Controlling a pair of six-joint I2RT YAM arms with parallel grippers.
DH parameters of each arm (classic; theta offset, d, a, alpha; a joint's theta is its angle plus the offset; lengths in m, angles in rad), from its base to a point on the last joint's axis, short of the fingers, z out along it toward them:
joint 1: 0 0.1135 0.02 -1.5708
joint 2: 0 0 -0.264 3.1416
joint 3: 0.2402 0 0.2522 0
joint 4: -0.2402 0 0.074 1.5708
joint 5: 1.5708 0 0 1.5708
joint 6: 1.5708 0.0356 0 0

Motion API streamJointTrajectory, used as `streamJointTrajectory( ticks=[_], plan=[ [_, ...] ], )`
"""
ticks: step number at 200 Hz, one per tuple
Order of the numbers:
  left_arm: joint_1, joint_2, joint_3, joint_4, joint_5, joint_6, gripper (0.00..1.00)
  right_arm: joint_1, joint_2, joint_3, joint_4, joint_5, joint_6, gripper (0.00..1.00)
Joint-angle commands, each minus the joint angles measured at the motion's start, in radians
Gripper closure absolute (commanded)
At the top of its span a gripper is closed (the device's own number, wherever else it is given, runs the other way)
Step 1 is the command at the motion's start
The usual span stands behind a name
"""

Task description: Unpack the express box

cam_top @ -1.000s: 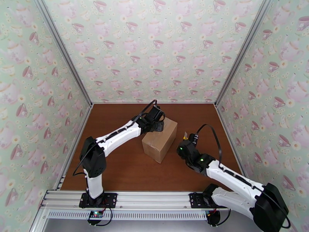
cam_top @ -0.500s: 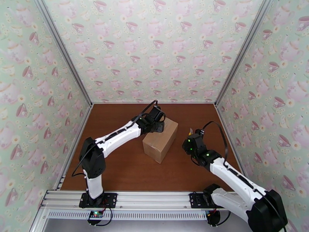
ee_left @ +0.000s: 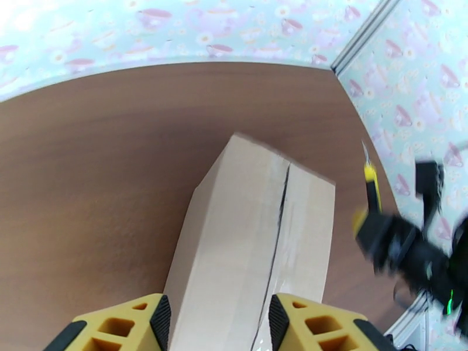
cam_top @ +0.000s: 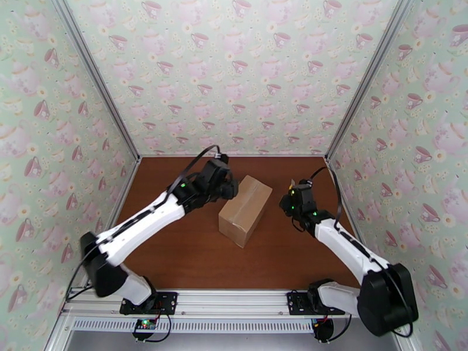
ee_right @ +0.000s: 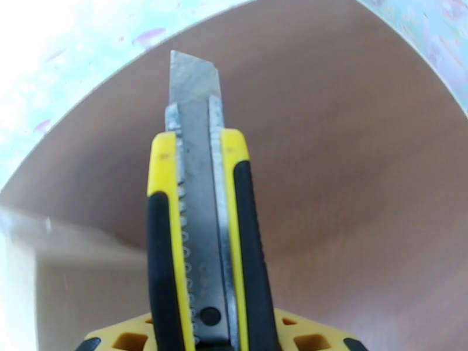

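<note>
The express box's far end is pointing at the back wall, away from the knife in my right gripper. Both grippers should turn the box around until that end faces me.
The express box, a plain brown carton, lies on the wooden table with its taped seam up. In the left wrist view a dark slit runs along the seam of the box. My left gripper hovers at the box's far-left corner, just above it. Its yellow fingers stand apart and nothing is between them; the left gripper looks down along the box top. To the right of the box and apart from it, my right gripper is shut on a yellow-and-black utility knife. The knife's blade is out, pointing toward the back wall.
Teacup-patterned walls with aluminium posts close in the brown table on three sides. The metal rail carrying both arm bases runs along the near edge. Bare wood lies in front of the box and on both sides.
My left gripper has pulled back to the left off the box's far end, and that arm now leans lower. The right arm swung rightward and farther back with the knife.
</note>
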Motion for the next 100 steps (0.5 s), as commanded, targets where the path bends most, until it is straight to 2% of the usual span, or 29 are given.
streamJointTrajectory(
  ticks=[1, 34, 59, 100],
  plan=[
    [-0.005, -0.085, -0.145, -0.047, -0.001, -0.097, 0.49, -0.036, 0.107, 0.100, 0.127, -0.083, -0.059, 1.00],
    [-0.031, -0.152, -0.282, -0.077, 0.063, -0.179, 0.50, -0.067, 0.312, 0.271, 0.188, -0.163, -0.079, 1.00],
    [-0.075, -0.163, -0.362, -0.025, 0.092, -0.245, 0.50, -0.067, 0.428, 0.389, 0.181, -0.201, -0.087, 1.00],
    [-0.094, -0.068, -0.358, 0.069, 0.111, -0.276, 0.51, -0.048, 0.457, 0.399, 0.191, -0.235, -0.076, 1.00]
  ],
)
